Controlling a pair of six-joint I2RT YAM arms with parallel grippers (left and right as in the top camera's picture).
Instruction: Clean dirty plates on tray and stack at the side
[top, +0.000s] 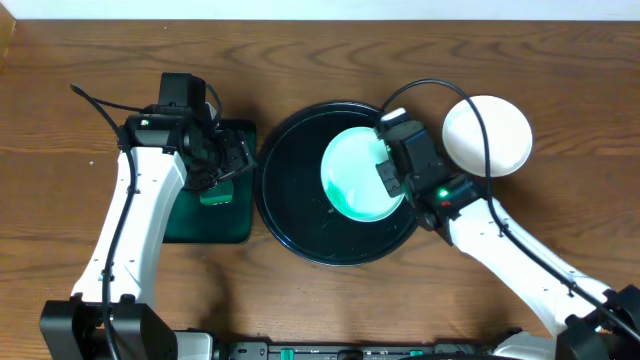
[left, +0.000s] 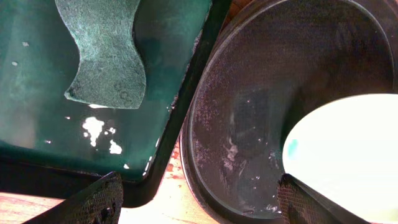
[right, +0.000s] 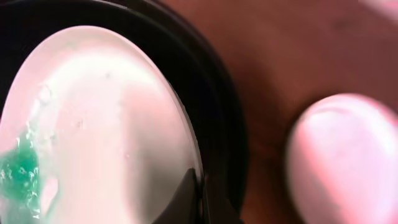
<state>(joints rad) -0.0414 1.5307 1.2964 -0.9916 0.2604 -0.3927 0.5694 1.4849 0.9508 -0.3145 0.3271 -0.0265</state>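
Observation:
My right gripper should slide the plate it holds back across the black tray's wet bottom (top: 294, 187) before stacking it, because a teal smear (right: 22, 171) marks the plate.
The round black tray (top: 300, 215) sits mid-table. One pale-mint plate (top: 352, 170) with a teal smear lies in its right half. My right gripper (top: 390, 170) is shut on that plate's right rim. In the right wrist view the fingers (right: 202, 196) pinch the rim of the plate (right: 99, 118), and the smear (right: 18, 174) shows at the lower left. A clean white plate (top: 487, 135) rests on the table to the right of the tray. My left gripper (top: 222, 165) is open and empty over the green tray, its fingers (left: 199, 202) spread wide.
A rectangular dark green tray (top: 205, 215) with a green sponge (left: 106, 56) lies left of the black tray, their rims nearly touching (left: 186, 124). The black tray's wet floor (left: 249, 124) shows left of the plate (left: 348, 155). Bare wooden table lies all around.

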